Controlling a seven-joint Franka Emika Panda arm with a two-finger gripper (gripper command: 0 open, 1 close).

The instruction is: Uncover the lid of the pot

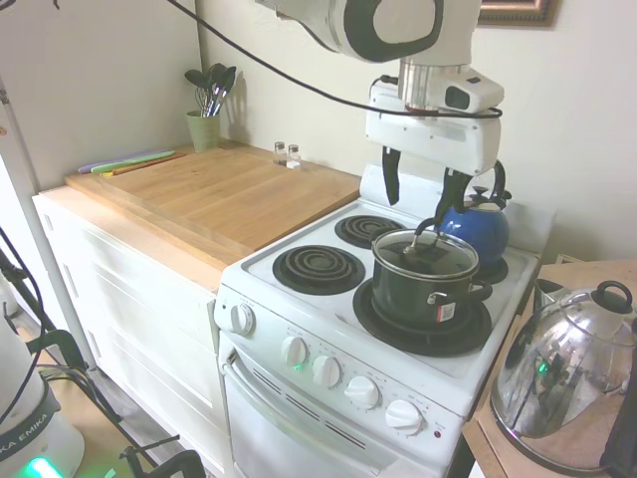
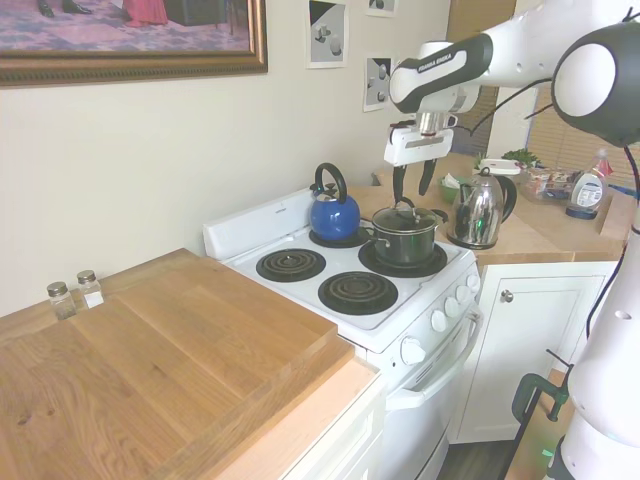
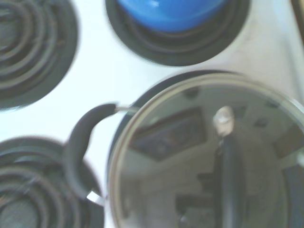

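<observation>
The glass lid's round rim (image 1: 390,267) is just sitting on the edge of the pot, so the lid will come off and leave the pot behind when I lift.
The dark pot (image 1: 426,294) stands on the stove's front right burner, and its glass lid (image 1: 426,253) with the black loop handle rests on it. In the second exterior view the pot (image 2: 403,240) sits under the arm, with the lid (image 2: 404,215) on top. My gripper (image 1: 418,201) hangs open just above the lid's handle, fingers pointing down on either side of it, touching nothing. From the other side the gripper (image 2: 411,188) shows the same gap. The wrist view looks down on the lid (image 3: 209,156) and its handle (image 3: 230,166).
A blue kettle (image 1: 476,221) sits on the back right burner just behind the pot. A shiny steel kettle (image 1: 567,373) stands on the counter to the right. A wooden board (image 1: 214,189) covers the counter at left, with two shakers (image 1: 287,153) at its back.
</observation>
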